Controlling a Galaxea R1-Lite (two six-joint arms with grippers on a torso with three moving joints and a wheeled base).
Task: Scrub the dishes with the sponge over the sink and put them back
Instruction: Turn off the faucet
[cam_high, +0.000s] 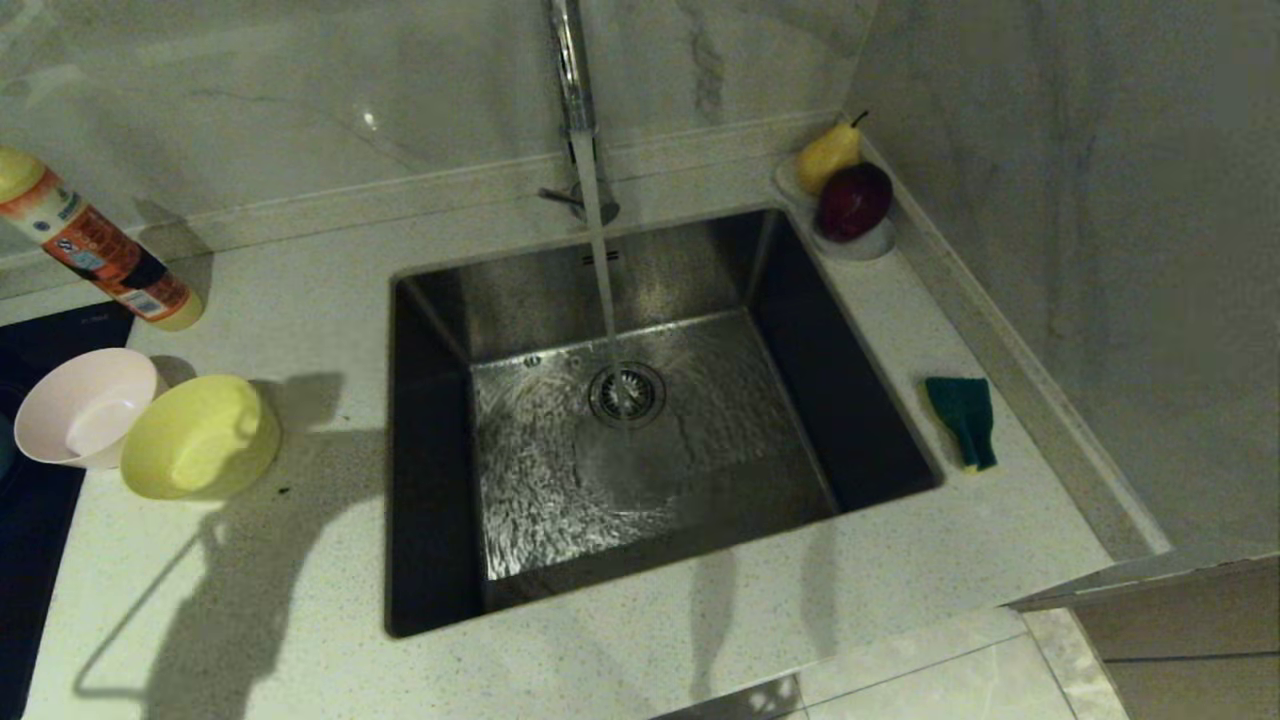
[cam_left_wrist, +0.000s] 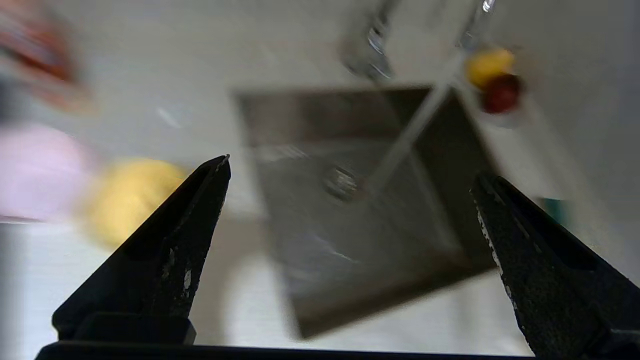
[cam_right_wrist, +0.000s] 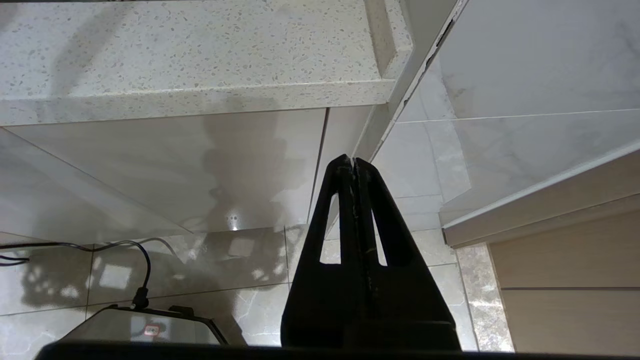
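The yellow bowl stands empty (cam_high: 200, 439) and has flared sides, so I expect the pink bowl (cam_high: 89, 408) to go down nearly to its rim when I place it inside.
The steel sink (cam_high: 500, 300) sits mid-counter with tap water running onto its drain (cam_high: 627, 393). Of the dishes, a pale pink bowl (cam_high: 85, 408) and a yellow bowl (cam_high: 200, 437) stand side by side on the counter left of the sink. The green-and-yellow sponge (cam_high: 962, 420) lies on the counter to the sink's right. My left gripper (cam_left_wrist: 351, 169) hangs open and empty above the counter's front, facing the sink (cam_left_wrist: 310, 120), with the yellow bowl (cam_left_wrist: 127, 197) and pink bowl (cam_left_wrist: 40, 172) off to one side. My right gripper (cam_right_wrist: 353, 161) is shut on nothing, parked below the counter edge.
A white dish (cam_high: 870, 245) with a pear and a dark red fruit stands at the sink's back right corner. A cleaner bottle (cam_high: 95, 250) with an orange label stands at the back left. A dark cooktop (cam_high: 30, 520) borders the counter's left. The faucet (cam_high: 572, 70) rises behind the sink.
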